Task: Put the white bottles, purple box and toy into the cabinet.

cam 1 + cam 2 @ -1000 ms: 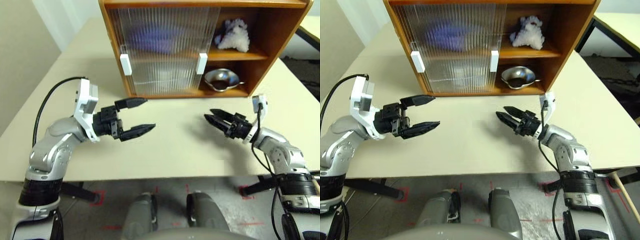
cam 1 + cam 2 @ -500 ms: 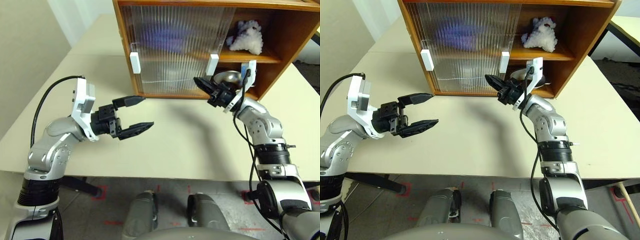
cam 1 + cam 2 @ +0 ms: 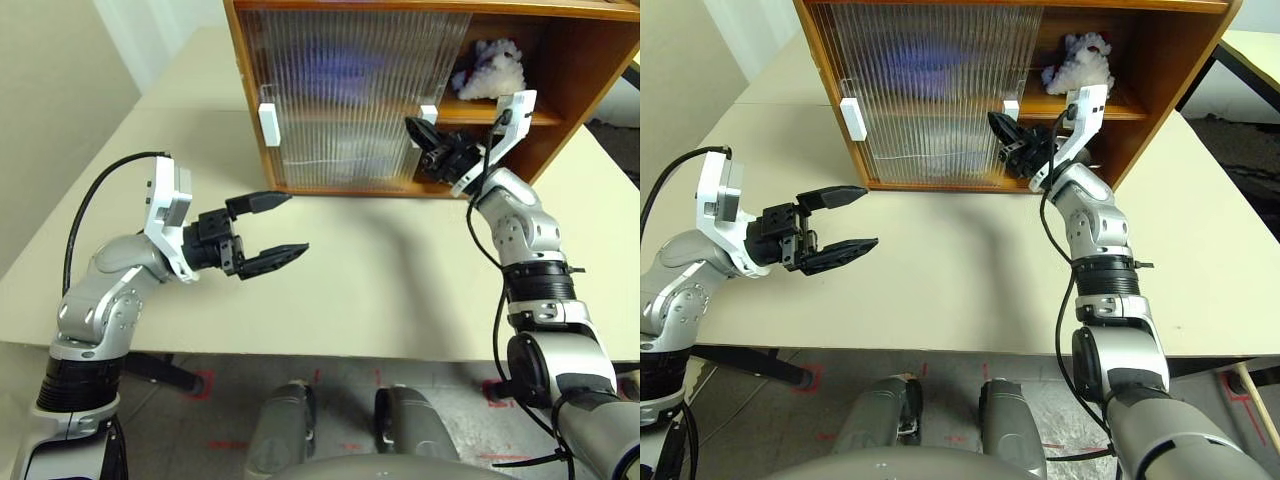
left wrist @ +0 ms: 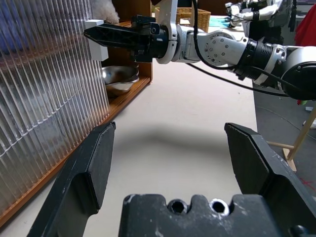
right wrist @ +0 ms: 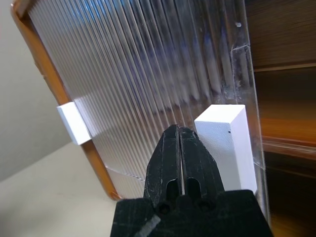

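I should keep pushing the door across the cabinet's opening with my right gripper until it shuts, as my closed fingers sit against the white handle's side away from the toy.
The cabinet stands at the table's far side, its two ribbed doors covering the left part. Behind the doors the purple box shows as a blurred patch on the upper shelf. In the open right part the toy sits on that shelf. The white bottles are hidden. My right gripper is shut and empty, raised with its tips beside the right door's white handle; I cannot tell if they touch. My left gripper hangs open over the table, pointing right, well short of the cabinet.
A steel bowl lies on the lower shelf in the open right part. The left door's white handle sits near the cabinet's left wall. The beige table stretches between my arms, its front edge close to me.
My right gripper shut, then rose and moved forward from over the table to the right door's handle. The left arm stayed still. The camera view shifted.
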Tool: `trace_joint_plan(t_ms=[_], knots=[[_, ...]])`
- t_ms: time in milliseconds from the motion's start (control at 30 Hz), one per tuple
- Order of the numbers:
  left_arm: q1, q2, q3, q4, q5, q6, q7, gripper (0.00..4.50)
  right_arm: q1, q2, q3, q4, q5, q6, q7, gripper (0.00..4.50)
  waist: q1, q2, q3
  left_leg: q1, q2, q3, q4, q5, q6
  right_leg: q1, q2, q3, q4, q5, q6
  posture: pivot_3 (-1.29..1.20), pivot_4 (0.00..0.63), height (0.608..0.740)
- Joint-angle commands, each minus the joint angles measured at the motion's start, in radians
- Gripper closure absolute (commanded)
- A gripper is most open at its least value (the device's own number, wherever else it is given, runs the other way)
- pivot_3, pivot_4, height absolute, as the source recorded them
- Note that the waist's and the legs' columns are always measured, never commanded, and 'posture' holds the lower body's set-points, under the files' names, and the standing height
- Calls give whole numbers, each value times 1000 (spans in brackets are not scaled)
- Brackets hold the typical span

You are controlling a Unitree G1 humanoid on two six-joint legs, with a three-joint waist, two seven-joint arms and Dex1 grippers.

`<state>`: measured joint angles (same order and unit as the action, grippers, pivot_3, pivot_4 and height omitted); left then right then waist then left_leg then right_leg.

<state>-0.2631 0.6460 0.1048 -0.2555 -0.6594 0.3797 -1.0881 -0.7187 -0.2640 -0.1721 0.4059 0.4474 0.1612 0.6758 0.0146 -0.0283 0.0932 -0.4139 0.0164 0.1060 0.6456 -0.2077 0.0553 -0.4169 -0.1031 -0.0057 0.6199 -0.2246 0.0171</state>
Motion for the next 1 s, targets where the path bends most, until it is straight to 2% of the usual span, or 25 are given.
trace_joint_plan(t_ms=[33, 533, 1000], knots=[[-3, -4, -14, 30, 17, -16, -14, 0, 9, -37, -30, 29, -24, -16, -33, 4459, 1, 0, 0, 0, 0, 0, 0, 0, 0, 0, 0, 0, 0, 0, 0, 73, 32, 740], [-24, -9, -26, 87, 33, -53, -56, 0, 53, -102, -72, -34, -23, -7, -78, 4459, -7, 0, 0, 0, 0, 0, 2, 0, 0, 1, 0, 0, 0, 1, -2, 50, 28, 740], [-49, -13, -39, 71, 29, -25, -48, 0, 81, -221, -127, -3, -58, -22, -145, 4459, -8, 0, 0, -1, 0, 0, 5, 1, 1, 1, 0, 0, -1, 1, -2, 33, 27, 740]])
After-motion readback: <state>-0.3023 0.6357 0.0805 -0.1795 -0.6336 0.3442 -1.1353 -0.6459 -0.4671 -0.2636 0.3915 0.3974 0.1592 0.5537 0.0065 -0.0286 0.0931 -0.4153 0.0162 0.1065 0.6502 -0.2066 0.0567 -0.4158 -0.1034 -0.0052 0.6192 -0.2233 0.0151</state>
